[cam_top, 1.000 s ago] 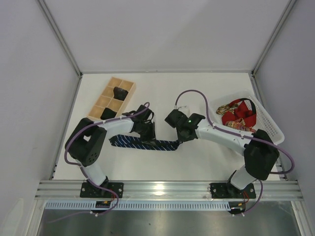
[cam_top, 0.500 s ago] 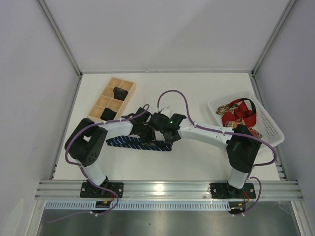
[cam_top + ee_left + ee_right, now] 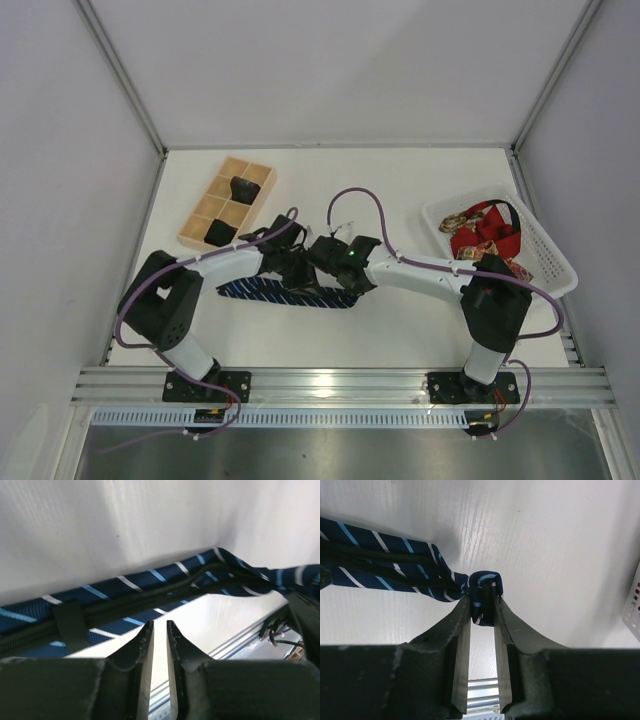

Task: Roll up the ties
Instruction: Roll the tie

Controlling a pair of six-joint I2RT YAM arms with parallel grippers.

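Note:
The tie's end in a heap (image 3: 484, 583) is held by my right gripper, so next my left gripper pinches the tie (image 3: 449, 586) beside it before my right gripper opens.
A navy tie (image 3: 285, 293) with pale diagonal stripes lies across the table in front of both arms. My right gripper (image 3: 482, 611) is shut on its bunched end (image 3: 483, 587), and the rest of the tie (image 3: 380, 560) trails away to the left. From above, the right gripper (image 3: 335, 262) sits close beside my left gripper (image 3: 298, 266), over the tie's right part. In the left wrist view the left gripper (image 3: 159, 627) stands slightly open with nothing between its fingers, the tie (image 3: 130, 587) lying just beyond the tips. Two rolled dark ties (image 3: 243, 188) (image 3: 220, 232) rest in a wooden box.
The wooden compartment box (image 3: 222, 185) stands at the back left. A white basket (image 3: 555, 255) at the right holds red and gold-patterned ties (image 3: 487, 235). Purple cables (image 3: 365, 200) loop above both arms. The metal rail (image 3: 340, 385) runs along the near edge.
My right gripper has carried the tie's end to the left, close to the left gripper, so the tie lies slightly further left. The left jaws have parted a little.

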